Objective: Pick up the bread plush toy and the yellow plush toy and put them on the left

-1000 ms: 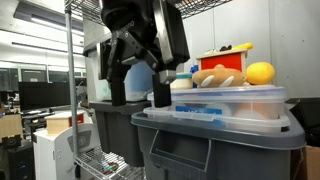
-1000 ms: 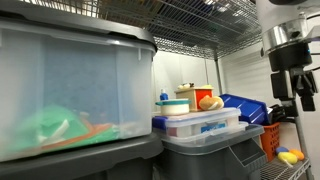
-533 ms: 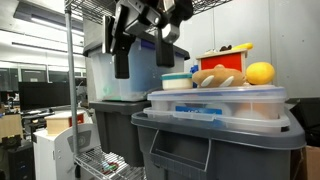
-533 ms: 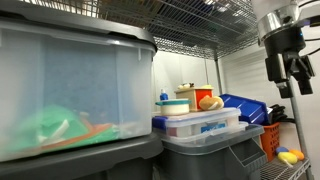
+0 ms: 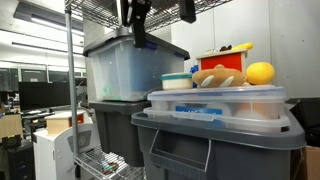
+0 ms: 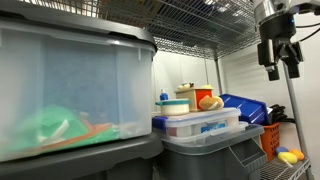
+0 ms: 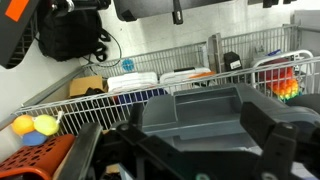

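My gripper is pointing down at the grey bin's front [image 5: 180, 151], and the bread plush toy [image 5: 215, 76] is farther in. So I should tilt inward and go to the toy from the front.
The bread plush toy [image 5: 218, 76] lies on the lid of a clear container [image 5: 235, 102], next to the yellow plush toy [image 5: 260, 72] at the lid's end. The bread plush also shows in an exterior view [image 6: 210, 102]; the yellow plush is hidden there. My gripper [image 5: 160, 20] hangs high above and to the side of both toys, near the top of the frame, open and empty. It also shows in an exterior view [image 6: 283, 66]. In the wrist view my gripper [image 7: 195, 150] has its jaws wide apart over a grey lid [image 7: 190, 110]; neither toy shows there.
A red-orange box [image 5: 225, 57] stands behind the toys, and a white-and-teal tub [image 5: 178, 82] beside them. The clear container rests on a grey bin [image 5: 215, 140]. A large clear tote [image 5: 125, 70] stands on another grey bin. An orange basket [image 7: 40, 155] stands beside coloured balls.
My gripper has risen from beside the containers to the top of the frame, still open and empty. The toys have not moved.
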Available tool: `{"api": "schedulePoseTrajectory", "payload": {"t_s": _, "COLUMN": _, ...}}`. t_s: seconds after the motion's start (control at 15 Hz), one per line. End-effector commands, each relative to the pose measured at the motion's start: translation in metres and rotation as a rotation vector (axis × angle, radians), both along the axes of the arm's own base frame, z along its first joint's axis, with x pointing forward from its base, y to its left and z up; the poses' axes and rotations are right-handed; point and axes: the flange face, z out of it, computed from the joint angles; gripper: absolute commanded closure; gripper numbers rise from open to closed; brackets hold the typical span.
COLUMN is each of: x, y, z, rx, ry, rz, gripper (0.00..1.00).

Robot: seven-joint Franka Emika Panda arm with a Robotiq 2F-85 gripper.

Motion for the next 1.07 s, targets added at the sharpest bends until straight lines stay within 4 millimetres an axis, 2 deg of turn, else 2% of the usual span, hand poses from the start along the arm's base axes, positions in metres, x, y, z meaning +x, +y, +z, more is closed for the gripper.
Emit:
{"api": "schedulePoseTrajectory", "payload": {"t_s": 0.0, "x": 0.015, "y": -0.008, "z": 0.012, "rx": -0.007, "ry": -0.024, "rz": -0.013, "gripper": 0.0}}
{"api": "schedulePoseTrajectory", "payload": {"t_s": 0.13, "x": 0.022, "y": -0.007, "z": 0.007, "rx": -0.001, "ry": -0.016, "rz": -0.008, "gripper": 0.0}}
{"api": "schedulePoseTrajectory", "payload": {"t_s": 0.4, "x": 0.025, "y": -0.001, "z": -0.013, "rx": 0.01, "ry": 0.02, "rz": 0.003, "gripper": 0.0}}
{"api": "schedulePoseTrajectory", "payload": {"t_s": 0.73, "x": 0.039, "y": -0.004, "z": -0.035, "rx": 0.003, "ry": 0.054, "rz": -0.002, "gripper": 0.0}}
{"api": "schedulePoseTrajectory", "payload": {"t_s": 1.0, "x": 0.066, "y": -0.014, "z": -0.049, "rx": 0.009, "ry": 0.032, "rz": -0.003, "gripper": 0.0}}
